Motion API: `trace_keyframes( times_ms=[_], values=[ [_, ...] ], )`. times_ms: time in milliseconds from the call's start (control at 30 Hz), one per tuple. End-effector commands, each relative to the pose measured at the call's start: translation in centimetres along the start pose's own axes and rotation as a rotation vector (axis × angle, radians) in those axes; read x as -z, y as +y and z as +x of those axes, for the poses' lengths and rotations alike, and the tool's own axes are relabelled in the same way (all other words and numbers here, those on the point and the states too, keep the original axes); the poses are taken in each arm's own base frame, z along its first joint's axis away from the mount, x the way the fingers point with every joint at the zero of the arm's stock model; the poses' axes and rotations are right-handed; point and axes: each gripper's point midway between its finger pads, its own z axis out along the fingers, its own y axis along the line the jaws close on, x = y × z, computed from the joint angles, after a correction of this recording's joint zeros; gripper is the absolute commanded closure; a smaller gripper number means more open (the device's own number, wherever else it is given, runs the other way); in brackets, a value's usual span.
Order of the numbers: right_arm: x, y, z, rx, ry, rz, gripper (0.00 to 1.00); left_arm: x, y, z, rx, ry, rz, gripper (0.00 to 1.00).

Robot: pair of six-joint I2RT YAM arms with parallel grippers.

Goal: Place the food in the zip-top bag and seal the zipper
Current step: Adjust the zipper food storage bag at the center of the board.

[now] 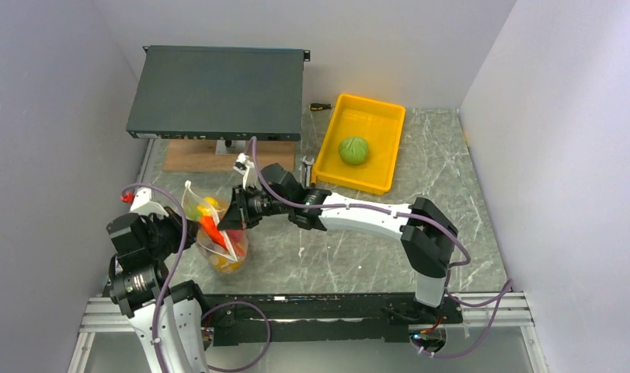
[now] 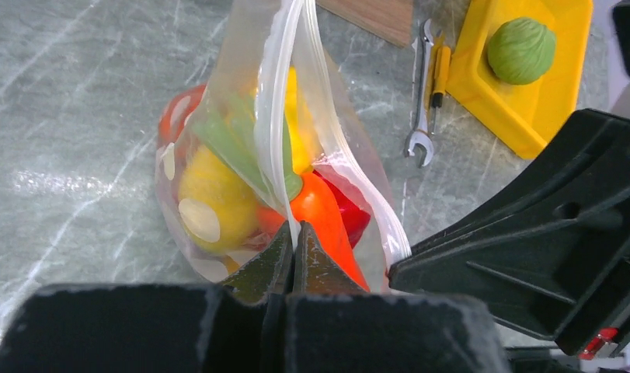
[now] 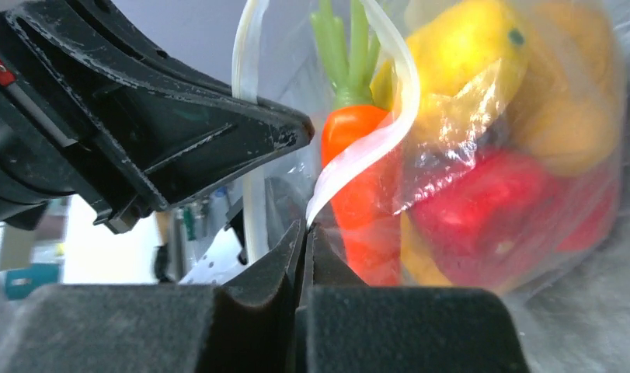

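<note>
My right gripper needs to turn the bag and my left gripper needs to go to the zipper's white tip [image 1: 189, 185], because my grippers are holding the zipper apart at its middle [image 2: 273, 155].
The clear dotted zip-top bag [image 1: 218, 237] stands on the table at the front left, its mouth open. Inside are an orange carrot [image 2: 323, 214], a yellow fruit [image 2: 214, 194], a red piece [image 3: 482, 217] and other pieces. My left gripper [image 2: 294, 237] is shut on one side of the whitish zipper strip [image 2: 276, 116]. My right gripper [image 3: 305, 229] is shut on the other side of the zipper strip [image 3: 374, 140]. Both grippers meet at the bag in the top view, the left [image 1: 189, 233] and the right [image 1: 234, 214]. A green cabbage [image 1: 354, 150] lies in the yellow tray [image 1: 374, 183].
A dark flat box [image 1: 218, 92] on a wooden block [image 1: 199, 159] stands at the back left. A wrench [image 2: 422, 101] and a yellow-handled screwdriver [image 2: 440, 66] lie beside the tray. Grey walls close in both sides.
</note>
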Motion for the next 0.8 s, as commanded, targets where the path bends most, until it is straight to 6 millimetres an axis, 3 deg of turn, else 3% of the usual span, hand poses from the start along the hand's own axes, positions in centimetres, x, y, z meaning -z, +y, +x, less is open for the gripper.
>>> trace_keyframes(
  times_ms=[0, 100, 200, 333, 467, 567, 767],
  values=[
    [3.4, 4.8, -5.5, 0.276, -0.130, 0.081, 1.00, 1.8, -3.5, -2.3, 0.035, 0.002, 0.100, 1.00],
    [5.7, 7.4, -7.7, 0.469, -0.206, 0.166, 1.00, 3.5, -6.6, -4.1, 0.072, 0.008, 0.198, 1.00],
    [6.7, 8.4, -7.7, 0.614, -0.249, 0.202, 1.00, 2.5, -6.8, -3.9, 0.173, 0.061, 0.219, 1.00],
    [6.0, 7.1, -5.8, 0.671, -0.212, 0.242, 1.00, 0.7, -7.3, -2.1, 0.323, 0.099, 0.328, 1.00],
    [5.6, 5.7, -3.8, 0.863, -0.186, 0.385, 1.00, -0.1, -5.7, 0.0, 0.392, 0.146, 0.255, 1.00],
    [5.7, 5.2, -3.1, 0.937, -0.177, 0.434, 1.00, -0.2, -5.5, 0.2, 0.402, 0.152, 0.237, 1.00],
    [5.2, 4.2, -2.3, 0.924, -0.153, 0.449, 1.00, 0.0, -6.0, 0.0, 0.403, 0.162, 0.258, 1.00]
  ],
)
